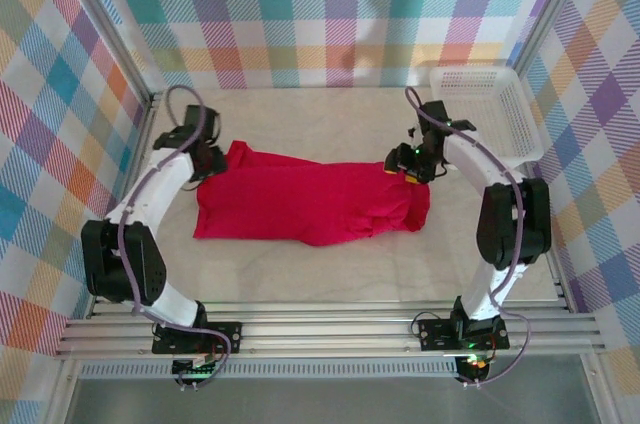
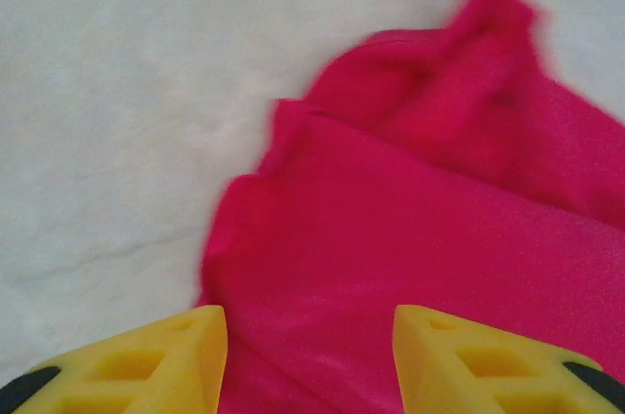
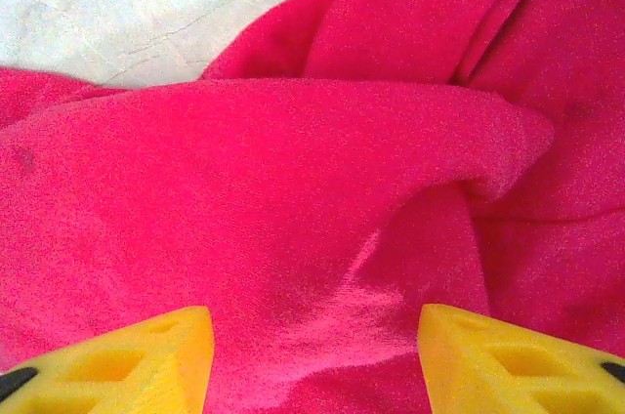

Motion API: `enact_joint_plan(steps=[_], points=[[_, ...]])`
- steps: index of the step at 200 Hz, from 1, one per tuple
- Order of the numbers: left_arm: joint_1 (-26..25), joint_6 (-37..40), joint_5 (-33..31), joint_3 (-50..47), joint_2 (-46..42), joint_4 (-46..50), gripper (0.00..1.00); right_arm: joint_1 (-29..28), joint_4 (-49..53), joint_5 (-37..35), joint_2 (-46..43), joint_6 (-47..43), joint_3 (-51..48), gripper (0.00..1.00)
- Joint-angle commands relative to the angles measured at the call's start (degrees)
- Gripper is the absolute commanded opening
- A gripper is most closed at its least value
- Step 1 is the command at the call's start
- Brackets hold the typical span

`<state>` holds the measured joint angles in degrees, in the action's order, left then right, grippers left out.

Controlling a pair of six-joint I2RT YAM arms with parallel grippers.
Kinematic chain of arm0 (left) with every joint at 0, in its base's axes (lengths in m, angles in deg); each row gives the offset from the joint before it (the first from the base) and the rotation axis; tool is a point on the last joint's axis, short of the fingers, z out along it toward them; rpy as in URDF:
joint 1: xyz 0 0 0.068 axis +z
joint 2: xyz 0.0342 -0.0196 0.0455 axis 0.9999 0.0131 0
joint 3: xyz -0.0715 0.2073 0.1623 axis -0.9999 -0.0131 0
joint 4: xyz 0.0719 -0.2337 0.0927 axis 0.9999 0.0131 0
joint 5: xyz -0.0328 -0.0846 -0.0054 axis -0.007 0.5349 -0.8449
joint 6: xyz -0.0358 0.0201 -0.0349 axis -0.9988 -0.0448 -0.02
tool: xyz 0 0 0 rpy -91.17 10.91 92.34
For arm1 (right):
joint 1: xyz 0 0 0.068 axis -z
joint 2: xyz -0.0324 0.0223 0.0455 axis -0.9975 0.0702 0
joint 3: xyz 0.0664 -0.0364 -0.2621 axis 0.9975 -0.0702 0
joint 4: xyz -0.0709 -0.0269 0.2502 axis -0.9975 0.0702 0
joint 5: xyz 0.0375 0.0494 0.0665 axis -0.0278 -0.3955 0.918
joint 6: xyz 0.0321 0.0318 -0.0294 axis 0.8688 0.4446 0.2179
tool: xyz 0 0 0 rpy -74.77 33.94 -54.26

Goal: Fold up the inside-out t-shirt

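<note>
I should reach my left gripper across and pinch the cloth beside the fold, because the t-shirt's end near my right gripper bunches into a rounded fold.
The inside-out t-shirt is plain bright red and lies folded in a long band across the middle of the table. My left gripper hovers at its left end, beside a bunched sleeve. In the left wrist view, my left gripper stands open, its yellow fingers apart over the cloth, gripping nothing. My right gripper is over the shirt's right end. The right wrist view shows my right gripper open above a rounded fold of the fabric, holding nothing.
A white mesh basket stands at the back right of the pale table. Checked walls close in the back and both sides. Bare tabletop shows left of the shirt, and a patch beyond its right end.
</note>
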<state>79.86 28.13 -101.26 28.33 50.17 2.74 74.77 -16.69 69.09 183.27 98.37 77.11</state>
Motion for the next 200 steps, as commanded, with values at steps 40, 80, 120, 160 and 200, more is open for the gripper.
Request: enact_joint_plan(steps=[40, 80, 120, 160, 200], points=[[-27.32, 0.59, 21.60, -2.28, -1.32, -19.83, 0.54, 0.20, -6.27, 3.73, -21.28, 4.80, -25.88, 0.49], [-36.99, 12.35, 22.88, 9.65, 15.14, -18.91, 0.58, 3.98, -7.21, 2.79, -25.64, 6.37, -32.35, 0.40], [-43.51, 18.30, 20.91, 21.12, 28.24, -12.55, 0.65, 6.83, -6.77, 3.74, -27.73, 5.93, -34.45, 0.43], [-44.95, 18.46, 18.19, 27.44, 36.14, -8.22, 0.63, 7.49, -7.84, 6.41, -28.18, 6.33, -34.62, 0.43], [-43.81, 18.38, 16.26, 30.58, 35.30, -4.22, 0.00, 5.34, -15.67, 11.57, -23.06, 10.76, -34.53, 0.43]])
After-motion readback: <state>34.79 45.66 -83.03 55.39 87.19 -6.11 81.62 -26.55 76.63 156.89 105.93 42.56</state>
